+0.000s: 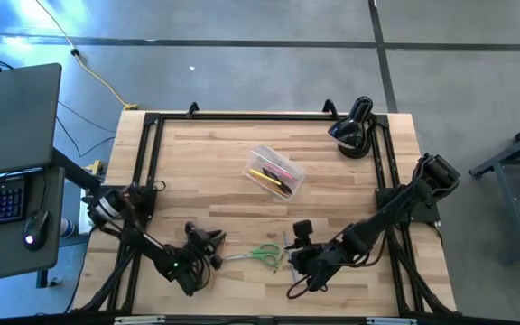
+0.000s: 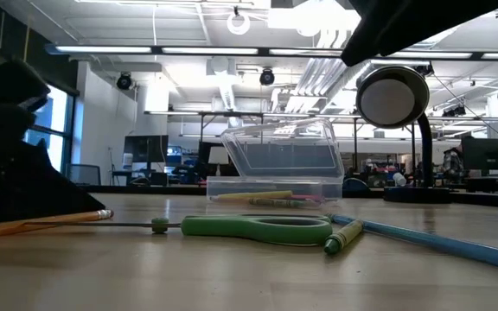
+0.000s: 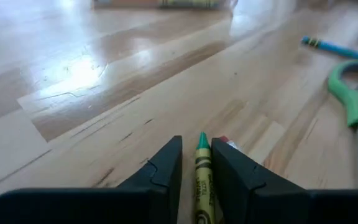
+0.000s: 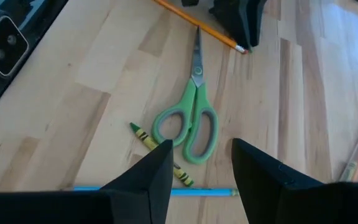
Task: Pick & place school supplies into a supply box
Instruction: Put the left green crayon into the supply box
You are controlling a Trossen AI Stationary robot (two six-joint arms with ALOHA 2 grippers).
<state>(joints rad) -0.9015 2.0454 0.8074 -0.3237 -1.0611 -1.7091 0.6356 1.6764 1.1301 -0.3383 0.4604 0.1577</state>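
The yellow pencil's eraser end sits close under my left gripper's finger, so next I open, grip only the green crayon's body, then lift it to the box.
Green-handled scissors lie flat between my two grippers. Beside their handles lie a green crayon and a blue pencil. A yellow pencil with a pink eraser lies by my left gripper, which is part open around a second green crayon. My right gripper is open above the scissor handles and touches nothing. The clear supply box stands open farther back, with pencils inside. My left gripper has the green crayon's paper-wrapped body between its two fingers, not yet gripped. The crayon lies along the fingers, its pointed tip sticking out past their ends. Whether it is lifted clear of the table, I cannot tell.
A black rounded lamp stands at the table's far right corner. A black frame runs around the tabletop. Bare wood lies between the scissors and the box. A desk with a laptop stands off the table's left side.
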